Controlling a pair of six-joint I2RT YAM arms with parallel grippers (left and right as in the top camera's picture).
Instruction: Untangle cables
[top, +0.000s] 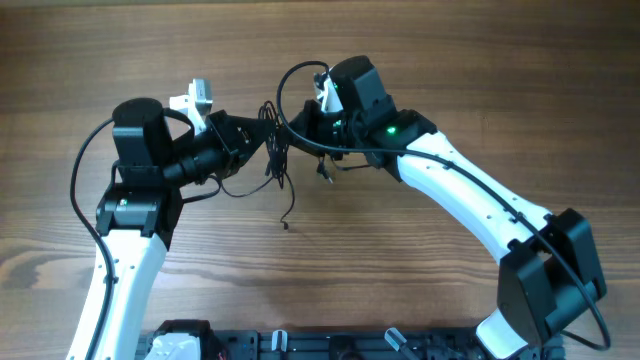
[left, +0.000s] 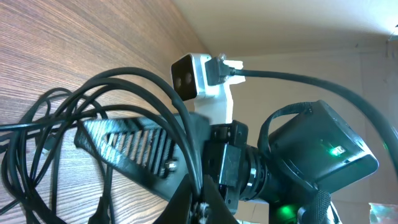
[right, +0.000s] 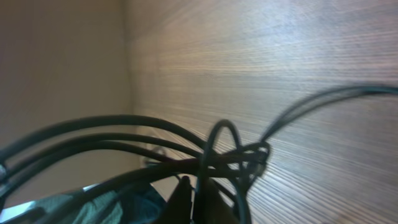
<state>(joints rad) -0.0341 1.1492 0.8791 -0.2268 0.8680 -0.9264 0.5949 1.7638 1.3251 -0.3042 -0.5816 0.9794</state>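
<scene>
Next, my left gripper draws its strands of cable (left: 188, 140) away from my right gripper to spread the tangle, as cables bunch in slack loops (top: 276, 152) where both nearly meet.
The cables (top: 277, 162) are a tangle of thin black wires held above the wooden table between my two grippers, with loose strands hanging toward the front. My left gripper (top: 258, 136) is shut on strands at the tangle's left side. In the left wrist view its fingertips (left: 200, 198) pinch wires that loop out over the wood (left: 93, 93). My right gripper (top: 303, 126) is shut on the tangle from the right. In the right wrist view its fingertips (right: 200, 199) close on a wire below a knotted loop (right: 239, 152).
The wooden table (top: 450, 60) spreads all around. The right arm's wrist camera (left: 199, 81) and finger (left: 124, 146) sit close in front of my left gripper. A black rail (top: 330, 345) runs along the front edge.
</scene>
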